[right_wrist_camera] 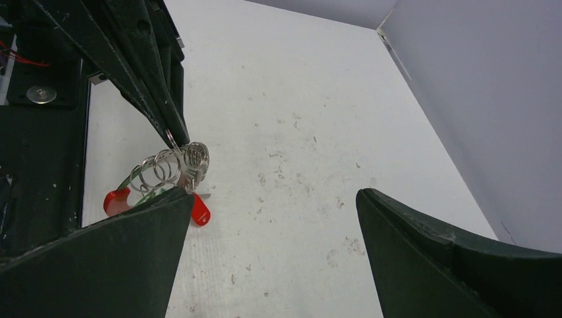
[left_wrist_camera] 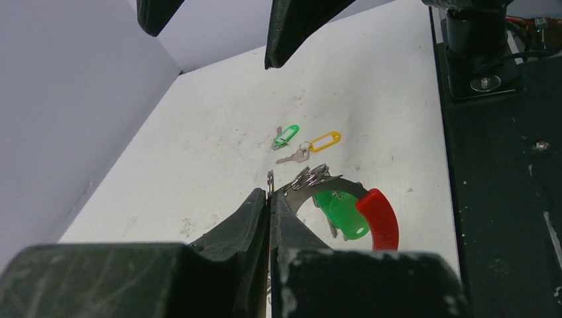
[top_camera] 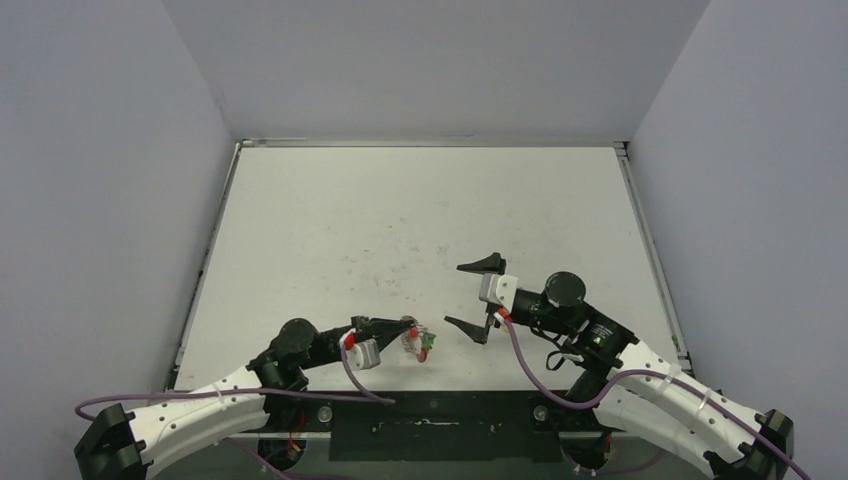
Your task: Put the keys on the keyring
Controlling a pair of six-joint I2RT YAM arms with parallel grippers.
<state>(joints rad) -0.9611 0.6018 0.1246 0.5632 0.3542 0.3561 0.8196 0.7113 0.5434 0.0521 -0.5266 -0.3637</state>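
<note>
Only a short tip of the keyring's silver loop [left_wrist_camera: 270, 180] sticks out of the left gripper's fingers, so the right gripper should hold that tip [right_wrist_camera: 171, 138] while the left gripper changes its grip.
My left gripper [top_camera: 405, 326] is shut on a silver loop of the keyring [left_wrist_camera: 270, 180] and holds it well above the table near the front edge. The keyring's coiled wire [right_wrist_camera: 169, 165] and red curved segment [left_wrist_camera: 379, 218] hang beside the fingertips. A green-headed key [left_wrist_camera: 341, 213] sits inside the ring's curve and a red-headed key [right_wrist_camera: 199, 211] hangs below the coils. A second green key [left_wrist_camera: 286, 136] and a yellow key [left_wrist_camera: 323, 141] lie loose on the table beyond the ring. My right gripper [top_camera: 470, 296] is wide open and empty, to the right of the keyring.
The white table [top_camera: 420, 220] is walled by grey panels on the left, back and right. The black base mount [left_wrist_camera: 504, 165] runs along the near edge beside the keyring.
</note>
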